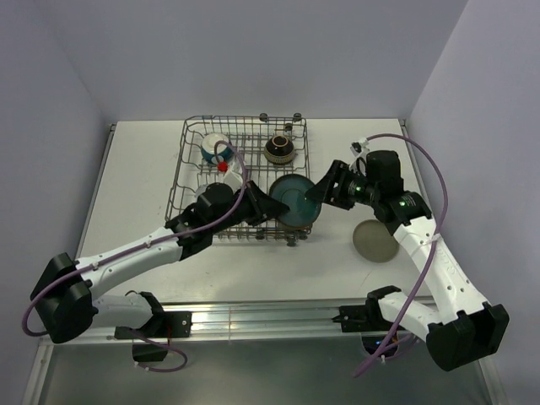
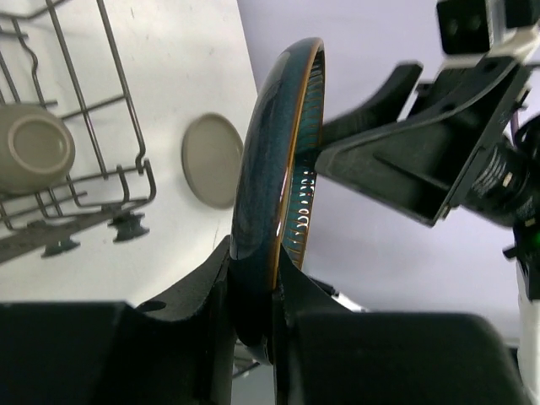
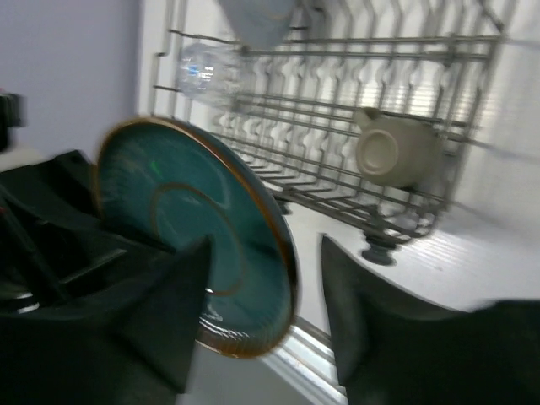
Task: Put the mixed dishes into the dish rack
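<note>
I should take hold of the opposite rim (image 1: 316, 205) with my right gripper and open my left gripper, which is shut on the teal plate's rim (image 1: 279, 217), before I put the plate in the rack.
A teal plate (image 1: 295, 201) is held in the air over the front right corner of the dish rack (image 1: 180, 169). My left gripper (image 1: 274, 207) is shut on its lower rim; in the left wrist view the plate (image 2: 278, 152) rises edge-on from the gripper (image 2: 255, 253). My right gripper (image 1: 319, 192) is open around the plate's other side. In the right wrist view one finger lies across the plate's face (image 3: 194, 219) and the other finger (image 3: 363, 304) stands clear of the rim. A beige plate (image 1: 374, 240) lies flat on the table to the right.
The rack holds a teal bowl with a cream inside (image 1: 215, 148), a dark brown bowl (image 1: 279, 149), an olive-grey mug (image 3: 395, 152) lying on its side and a clear drinking glass (image 3: 198, 67). Walls close in the table at the back and both sides.
</note>
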### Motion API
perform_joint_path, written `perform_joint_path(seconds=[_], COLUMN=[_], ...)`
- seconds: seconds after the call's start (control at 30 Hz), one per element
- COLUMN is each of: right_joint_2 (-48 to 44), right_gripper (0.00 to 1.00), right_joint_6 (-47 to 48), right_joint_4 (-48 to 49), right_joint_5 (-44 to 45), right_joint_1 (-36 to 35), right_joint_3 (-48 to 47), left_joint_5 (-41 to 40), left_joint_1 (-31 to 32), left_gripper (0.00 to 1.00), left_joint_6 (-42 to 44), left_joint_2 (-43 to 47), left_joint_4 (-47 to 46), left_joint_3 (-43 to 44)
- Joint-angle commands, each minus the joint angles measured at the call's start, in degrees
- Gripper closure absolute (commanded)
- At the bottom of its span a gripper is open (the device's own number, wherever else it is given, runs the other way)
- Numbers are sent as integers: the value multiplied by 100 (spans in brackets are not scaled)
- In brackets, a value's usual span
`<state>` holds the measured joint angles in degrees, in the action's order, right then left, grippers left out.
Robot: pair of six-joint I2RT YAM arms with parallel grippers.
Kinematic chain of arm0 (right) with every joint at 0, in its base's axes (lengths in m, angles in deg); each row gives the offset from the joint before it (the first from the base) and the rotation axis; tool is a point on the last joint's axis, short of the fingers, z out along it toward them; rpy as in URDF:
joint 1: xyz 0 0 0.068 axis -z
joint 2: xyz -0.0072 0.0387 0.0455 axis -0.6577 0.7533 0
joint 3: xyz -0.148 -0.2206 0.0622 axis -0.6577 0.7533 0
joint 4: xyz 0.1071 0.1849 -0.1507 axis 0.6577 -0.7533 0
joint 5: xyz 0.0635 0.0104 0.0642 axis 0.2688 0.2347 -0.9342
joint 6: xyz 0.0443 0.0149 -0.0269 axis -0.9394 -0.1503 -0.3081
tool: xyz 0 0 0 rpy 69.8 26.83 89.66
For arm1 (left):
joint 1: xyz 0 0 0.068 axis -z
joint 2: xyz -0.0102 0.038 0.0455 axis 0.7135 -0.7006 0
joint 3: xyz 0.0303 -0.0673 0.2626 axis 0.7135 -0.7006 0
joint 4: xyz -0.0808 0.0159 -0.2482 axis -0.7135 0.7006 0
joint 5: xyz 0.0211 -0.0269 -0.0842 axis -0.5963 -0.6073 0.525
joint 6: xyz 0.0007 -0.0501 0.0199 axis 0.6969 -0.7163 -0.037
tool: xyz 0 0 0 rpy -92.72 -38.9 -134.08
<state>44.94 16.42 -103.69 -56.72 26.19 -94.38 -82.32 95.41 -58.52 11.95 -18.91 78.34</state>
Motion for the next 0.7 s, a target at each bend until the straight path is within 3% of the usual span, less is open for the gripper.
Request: perform_joint_path(seconds=[0.0, 0.07, 0.13, 0.53, 0.63, 0.67], right_joint_2=[-135, -161, -196, -179, -30, 58], right_gripper=[35, 25, 24, 41, 58, 80], right_joint_6=[-98, -63, -63, -818, -986, -995], right_joint_4=[755, 886, 1009, 2626, 2917, 2952], right_joint_5=[-767, -952, -1207, -2500, -2544, -2509], right_joint_1=[-62, -132, -185, -395, -614, -694], right_joint_3=[96, 122, 183, 719, 659, 615], left_joint_5=[316, 438, 561, 1326, 1441, 1467], left_joint_1=[-40, -145, -207, -533, -577, -594], left_gripper=[100, 100, 100, 100, 100, 100], left_joint_6=[-104, -130, -235, -754, -763, -763], left_joint_2=[463, 586, 674, 1158, 1220, 1228], left_joint_4=[-695, -808, -914, -1872, -1951, -1943], left_joint_3=[-192, -324, -421, -957, -1002, -1002])
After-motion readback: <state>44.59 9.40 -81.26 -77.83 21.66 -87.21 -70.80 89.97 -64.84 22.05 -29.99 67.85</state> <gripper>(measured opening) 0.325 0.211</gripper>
